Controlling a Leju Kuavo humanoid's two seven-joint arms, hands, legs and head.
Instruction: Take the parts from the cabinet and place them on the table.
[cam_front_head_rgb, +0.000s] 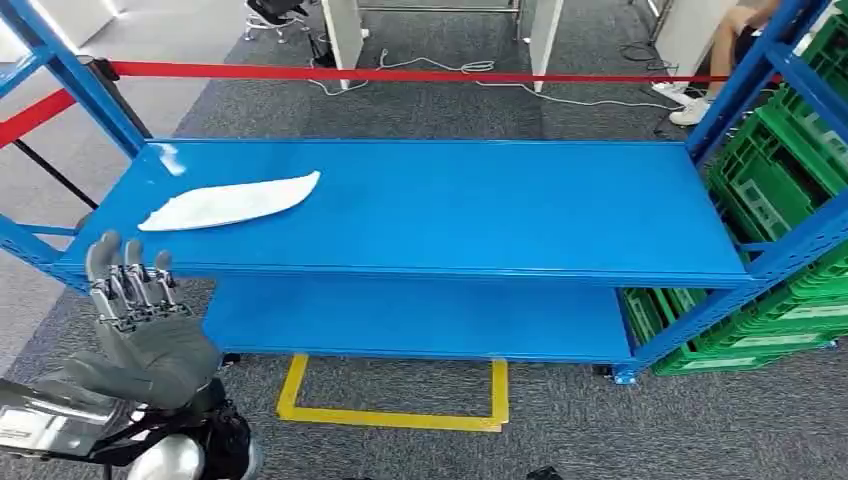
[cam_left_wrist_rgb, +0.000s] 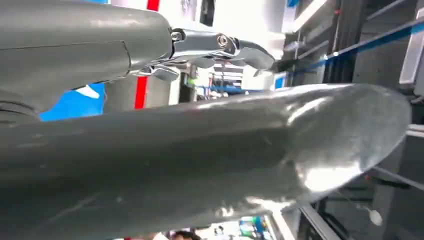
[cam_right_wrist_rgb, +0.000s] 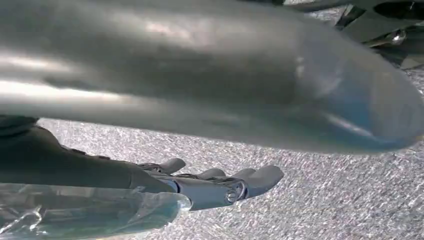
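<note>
The white part (cam_front_head_rgb: 225, 204) curves out cleanly to its pointed tip (cam_front_head_rgb: 311, 181). It should stay stiff and keep its long bow when I lift it by its edge.
A flat white part (cam_front_head_rgb: 232, 202) lies on the left of the blue rack's top shelf (cam_front_head_rgb: 480, 215). My left hand (cam_front_head_rgb: 140, 310) is raised in front of the shelf's near left corner, short of the part, with its fingers upright, spread and holding nothing. In the left wrist view its thick thumb (cam_left_wrist_rgb: 210, 165) and fingers (cam_left_wrist_rgb: 220, 47) stand apart. My right hand (cam_right_wrist_rgb: 210, 185) hangs over grey carpet, fingers straight and well clear of the thumb (cam_right_wrist_rgb: 200, 70), nothing between them. A clear glossy shape (cam_right_wrist_rgb: 90, 215) runs beside those fingers; I cannot tell what it is.
The lower shelf (cam_front_head_rgb: 420, 320) is bare blue. Green crates (cam_front_head_rgb: 790, 190) are stacked at the right of the rack. Red barrier tape (cam_front_head_rgb: 400, 74) runs behind it, and a yellow floor mark (cam_front_head_rgb: 395, 415) lies in front. A person's legs (cam_front_head_rgb: 735, 40) show at the far right.
</note>
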